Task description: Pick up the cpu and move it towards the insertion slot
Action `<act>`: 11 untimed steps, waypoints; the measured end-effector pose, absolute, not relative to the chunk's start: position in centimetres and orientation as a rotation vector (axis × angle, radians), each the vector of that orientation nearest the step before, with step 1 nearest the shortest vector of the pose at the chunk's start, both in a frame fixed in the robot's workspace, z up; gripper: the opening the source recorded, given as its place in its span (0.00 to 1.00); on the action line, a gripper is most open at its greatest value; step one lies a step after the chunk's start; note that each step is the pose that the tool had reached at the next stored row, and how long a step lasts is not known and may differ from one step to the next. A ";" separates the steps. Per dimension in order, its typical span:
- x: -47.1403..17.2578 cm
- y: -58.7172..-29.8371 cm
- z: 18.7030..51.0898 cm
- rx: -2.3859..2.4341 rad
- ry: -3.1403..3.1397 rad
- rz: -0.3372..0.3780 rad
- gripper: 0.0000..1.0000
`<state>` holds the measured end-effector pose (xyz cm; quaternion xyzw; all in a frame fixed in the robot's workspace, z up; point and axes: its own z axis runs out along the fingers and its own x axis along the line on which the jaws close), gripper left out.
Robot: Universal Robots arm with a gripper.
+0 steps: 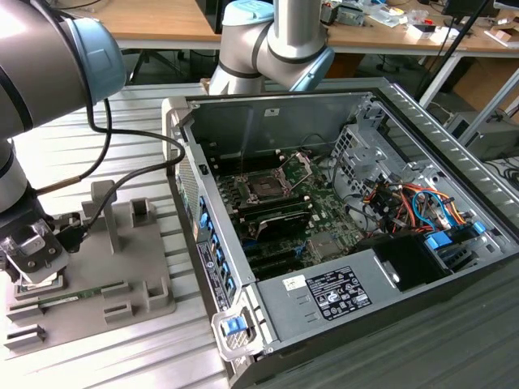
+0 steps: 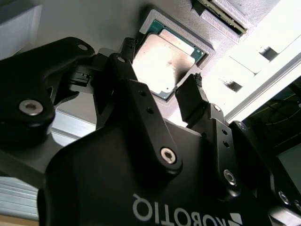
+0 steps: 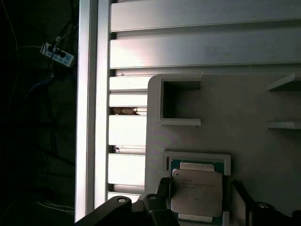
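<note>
My gripper is going to lift the cpu (image 3: 196, 193). The low grey rim (image 3: 197, 156) leaves the cpu's top uncovered, so the cpu will come out of the fixture plate freely.
The cpu (image 3: 195, 190) is a pale silver square chip lying flat in a recess of the grey fixture plate (image 3: 244, 117); the second wrist view shows the cpu (image 2: 164, 61) too. My gripper (image 3: 200, 195) is open and low over it, with one black finger (image 2: 124, 61) on each side and a small gap to the chip on at least one side. In the exterior view my gripper (image 1: 28, 253) is at the far left, over the plate's left part. The insertion slot (image 1: 263, 186) is a dark square socket on the green board inside the open computer case, with its silver bracket (image 1: 302, 164) raised.
The grey fixture plate (image 1: 122, 267) carries upright posts (image 1: 104, 212) and a long green memory stick (image 1: 61, 300). The case's metal side wall (image 1: 203, 227) stands between the plate and the socket. Coloured cables (image 1: 409, 203) and a drive cage (image 1: 361, 150) fill the case's right part.
</note>
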<state>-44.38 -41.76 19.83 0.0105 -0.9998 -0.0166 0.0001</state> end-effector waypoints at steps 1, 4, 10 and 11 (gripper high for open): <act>-44.4 -41.8 19.8 0.033 -3.141 -0.052 0.62; -44.4 -41.8 19.7 0.033 -3.141 -0.052 0.62; -44.4 -41.8 19.1 0.033 -3.141 -0.052 0.62; -44.4 -41.8 19.0 0.033 -3.141 -0.052 0.62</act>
